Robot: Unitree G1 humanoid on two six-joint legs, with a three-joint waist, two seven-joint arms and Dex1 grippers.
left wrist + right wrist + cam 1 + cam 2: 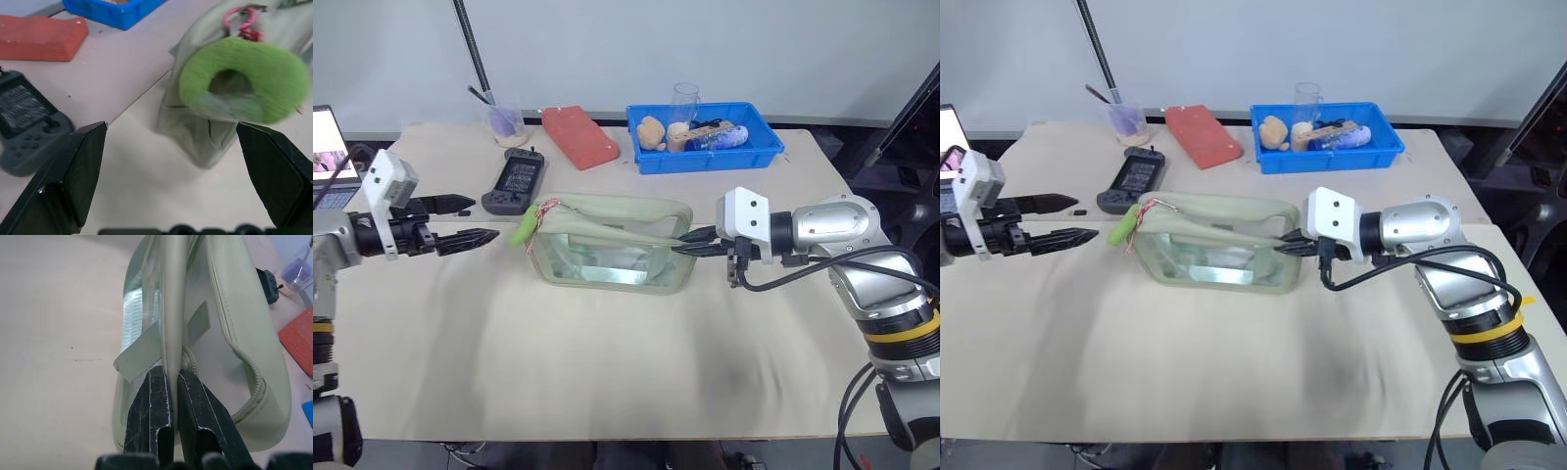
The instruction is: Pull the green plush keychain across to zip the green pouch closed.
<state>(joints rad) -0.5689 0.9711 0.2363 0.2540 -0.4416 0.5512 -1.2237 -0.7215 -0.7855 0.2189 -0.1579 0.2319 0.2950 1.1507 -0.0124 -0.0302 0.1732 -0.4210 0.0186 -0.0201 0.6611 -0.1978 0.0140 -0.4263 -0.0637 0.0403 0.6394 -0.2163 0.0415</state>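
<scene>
The pouch's fabric will gather into a fold when I pinch it, because the green pouch's end hangs loose and wrinkled below the green plush keychain.
The green pouch stands in the middle of the cream table, its top zipper gaping along most of its length. The green plush keychain hangs on a red-and-white cord at the pouch's left end. My left gripper is open, level with the plush and a short way left of it; in the left wrist view the plush sits between and beyond the fingertips. My right gripper is shut on the pouch's right end; in the right wrist view its fingers pinch the fabric edge.
Behind the pouch lie a dark handheld game console and a red block. A blue tray with small items and a clear glass stands at the back right. A cup with a purple item is at back left; a laptop sits far left.
</scene>
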